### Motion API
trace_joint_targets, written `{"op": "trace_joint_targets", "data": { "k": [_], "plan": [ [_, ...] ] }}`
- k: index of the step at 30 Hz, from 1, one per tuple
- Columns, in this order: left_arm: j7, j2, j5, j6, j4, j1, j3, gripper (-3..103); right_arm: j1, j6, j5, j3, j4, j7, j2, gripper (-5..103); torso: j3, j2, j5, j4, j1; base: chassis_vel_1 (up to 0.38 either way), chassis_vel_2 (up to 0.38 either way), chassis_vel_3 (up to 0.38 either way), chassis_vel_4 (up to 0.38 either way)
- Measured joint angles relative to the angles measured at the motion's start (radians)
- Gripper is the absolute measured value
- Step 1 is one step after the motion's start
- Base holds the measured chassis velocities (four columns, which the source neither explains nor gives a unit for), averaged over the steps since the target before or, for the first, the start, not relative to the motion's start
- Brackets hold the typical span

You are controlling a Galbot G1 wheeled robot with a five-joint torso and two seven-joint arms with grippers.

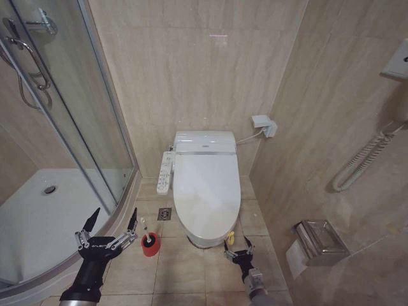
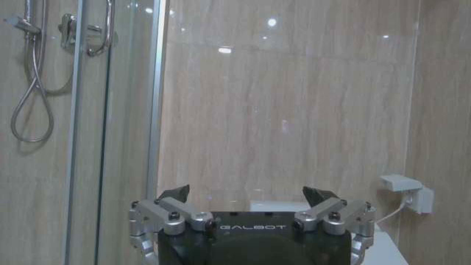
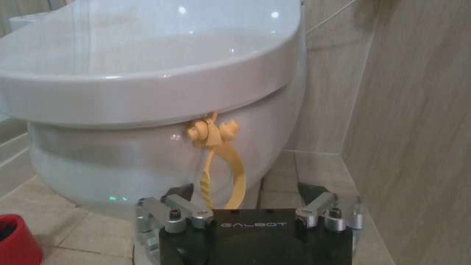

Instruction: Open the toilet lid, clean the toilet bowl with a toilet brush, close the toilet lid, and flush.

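Observation:
My gripper will swing the seat up together with the toilet lid (image 1: 206,191) when it pulls, because the yellow cord (image 1: 230,238) hangs from under the thick rim.
The toilet lid (image 1: 207,185) lies shut, so the inside of the toilet bowl is hidden; I see the bowl's white outer wall (image 3: 110,160). A yellow cord (image 3: 217,165) hangs in a loop from the lid's front edge (image 3: 147,94). My right gripper (image 1: 239,247) is low at the toilet's front right corner, open (image 3: 246,193), and the cord loop dangles between its fingers, ungripped. The toilet brush (image 1: 145,229) stands in a red cup (image 1: 150,245) on the floor left of the toilet. My left gripper (image 1: 111,226) hovers wide open just left of the brush, holding nothing (image 2: 249,194).
A curved glass shower enclosure (image 1: 83,127) with a white tray (image 1: 38,210) takes up the left side. The toilet's control panel (image 1: 165,173) and a floor drain (image 1: 164,213) lie beside the toilet. On the right wall are a paper holder (image 1: 319,242) and a coiled hose (image 1: 363,162).

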Motion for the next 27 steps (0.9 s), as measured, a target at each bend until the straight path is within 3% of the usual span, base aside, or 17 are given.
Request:
{"op": "trace_joint_targets", "data": {
  "k": [3,4,10,11,18,19,26,27],
  "plan": [
    [0.000,0.000,0.000,0.000,0.000,0.000,0.000,100,0.000,0.006,-0.001,0.000,-0.003,-0.008,0.001,103,0.000,0.000,0.0000,-0.0001,0.000,0.000,0.000,0.000,0.000],
    [0.000,0.000,0.000,0.000,0.000,0.000,0.000,100,0.000,0.007,0.000,0.000,-0.003,-0.010,0.000,79,0.000,0.000,0.0000,-0.0001,0.000,0.000,0.000,0.000,0.000],
    [0.000,0.000,0.000,0.000,0.000,0.000,0.000,100,0.001,0.009,0.003,-0.004,0.001,-0.012,-0.003,79,0.000,0.000,0.0001,0.0002,0.000,0.000,0.000,0.000,0.000],
    [0.000,0.000,0.000,0.000,0.000,0.000,0.000,100,0.000,0.009,0.005,-0.005,0.004,-0.012,-0.003,52,0.000,0.000,0.0002,0.0003,0.000,0.000,0.000,0.000,0.000],
    [0.000,0.000,0.000,0.000,0.000,0.000,0.000,100,-0.010,0.010,0.007,-0.012,0.016,-0.017,-0.002,52,0.000,0.000,0.0003,0.0004,0.000,0.000,0.000,0.000,0.000],
    [0.000,0.000,0.000,0.000,0.000,0.000,0.000,100,-0.014,0.010,0.009,-0.013,0.022,-0.017,-0.002,25,0.000,0.000,0.0003,0.0003,0.000,0.000,0.000,0.000,0.000],
    [0.000,0.000,0.000,0.000,0.000,0.000,0.000,100,-0.023,0.009,0.025,-0.015,0.043,-0.015,-0.010,25,0.000,0.000,0.0002,0.0003,0.000,0.000,0.000,0.000,0.000],
    [0.000,0.000,0.000,0.000,0.000,0.000,0.000,100,-0.027,0.008,0.031,-0.013,0.053,-0.014,-0.012,2,0.000,0.000,0.0003,0.0003,0.000,0.000,0.000,0.000,0.000]
  ]
}}
